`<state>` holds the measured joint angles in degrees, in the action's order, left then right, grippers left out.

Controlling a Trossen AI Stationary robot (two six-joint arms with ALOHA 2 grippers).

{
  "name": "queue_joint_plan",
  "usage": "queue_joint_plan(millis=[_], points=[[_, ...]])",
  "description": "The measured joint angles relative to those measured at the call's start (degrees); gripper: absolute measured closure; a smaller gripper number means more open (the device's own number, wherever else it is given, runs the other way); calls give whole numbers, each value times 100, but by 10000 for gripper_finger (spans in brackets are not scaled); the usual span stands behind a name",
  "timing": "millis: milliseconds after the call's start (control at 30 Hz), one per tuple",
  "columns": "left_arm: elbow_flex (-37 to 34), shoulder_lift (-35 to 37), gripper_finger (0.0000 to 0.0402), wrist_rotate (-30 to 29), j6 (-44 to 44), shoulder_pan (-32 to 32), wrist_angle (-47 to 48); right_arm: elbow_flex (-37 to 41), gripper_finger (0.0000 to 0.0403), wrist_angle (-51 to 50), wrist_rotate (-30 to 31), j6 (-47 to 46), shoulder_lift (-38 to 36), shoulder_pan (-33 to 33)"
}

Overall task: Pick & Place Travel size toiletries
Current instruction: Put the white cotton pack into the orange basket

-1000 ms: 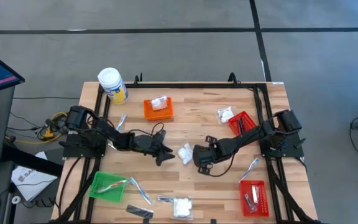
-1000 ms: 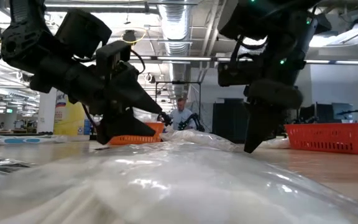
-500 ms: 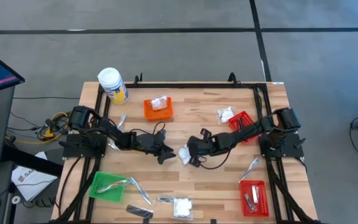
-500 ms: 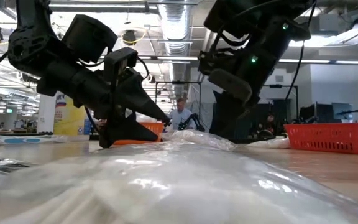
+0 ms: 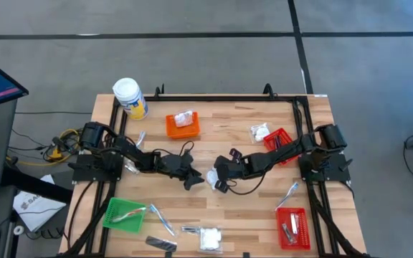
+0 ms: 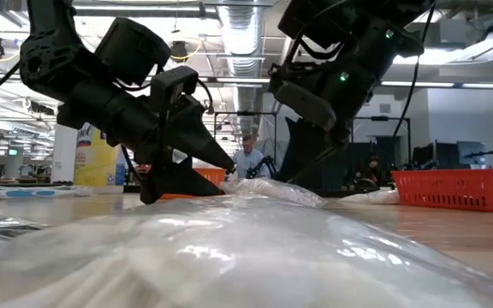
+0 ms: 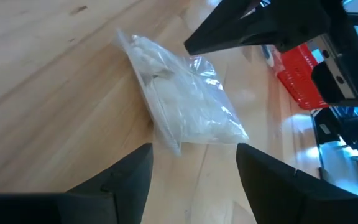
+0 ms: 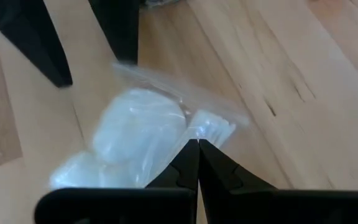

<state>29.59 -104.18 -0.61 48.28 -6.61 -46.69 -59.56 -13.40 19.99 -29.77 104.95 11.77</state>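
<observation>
The flat packet (image 8: 138, 134) can only be nudged by my right gripper's closed fingers, so my right gripper should move back while my left gripper pinches the edge (image 7: 182, 142) facing its open fingers.
A white lumpy clear-wrapped packet (image 5: 209, 176) lies on the wood in the middle of the table, between my two grippers. My left gripper (image 5: 196, 178) is open just left of it. In the left wrist view, its fingers (image 7: 129, 180) stand short of the packet (image 7: 185, 112) without touching. My right gripper (image 5: 219, 179) is shut at the packet's right side. The low view shows both grippers low over the packet (image 6: 272, 190). My right gripper (image 8: 197, 144) has its shut fingertips on the clear wrap at the packet's edge (image 8: 211, 129), slanting down from the table's right. Whether a layer is pinched between them, I cannot tell. The packet lies on the table.
An orange basket (image 5: 183, 125) holding a packet and the yellow-labelled jar (image 5: 130, 98) stand farther back. Two red baskets (image 5: 278, 140) (image 5: 291, 228) are on the right, a green one (image 5: 124, 213) near left. Loose packets, sachets and sticks lie along the near edge (image 5: 208, 238).
My right gripper has moved toward the table's left, from beside the packet up to its right edge, then stayed there. My left gripper has edged slightly right toward the packet. The packet has kept its place.
</observation>
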Motion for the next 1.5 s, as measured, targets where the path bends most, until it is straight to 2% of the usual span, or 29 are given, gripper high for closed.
queue_joint_plan(millis=[233, 633, 1033, 1200, 1500], points=[[2, 2, 175, -52, -28, 34, 30, 1, 403, -727, -821, -27, -58, 137], [63, 2, 175, -41, -202, 76, 119, 1, 403, 34, -654, 227, -55, 48], [63, 2, 175, -47, -417, 222, 129, 1, 403, -958, -721, -163, -120, 280], [76, 2, 175, -29, -451, 228, 130, 15, 403, -687, -639, -57, -52, 222], [113, 2, 175, 106, -589, 214, 130, 263, 403, 425, -582, 143, 247, -97]])
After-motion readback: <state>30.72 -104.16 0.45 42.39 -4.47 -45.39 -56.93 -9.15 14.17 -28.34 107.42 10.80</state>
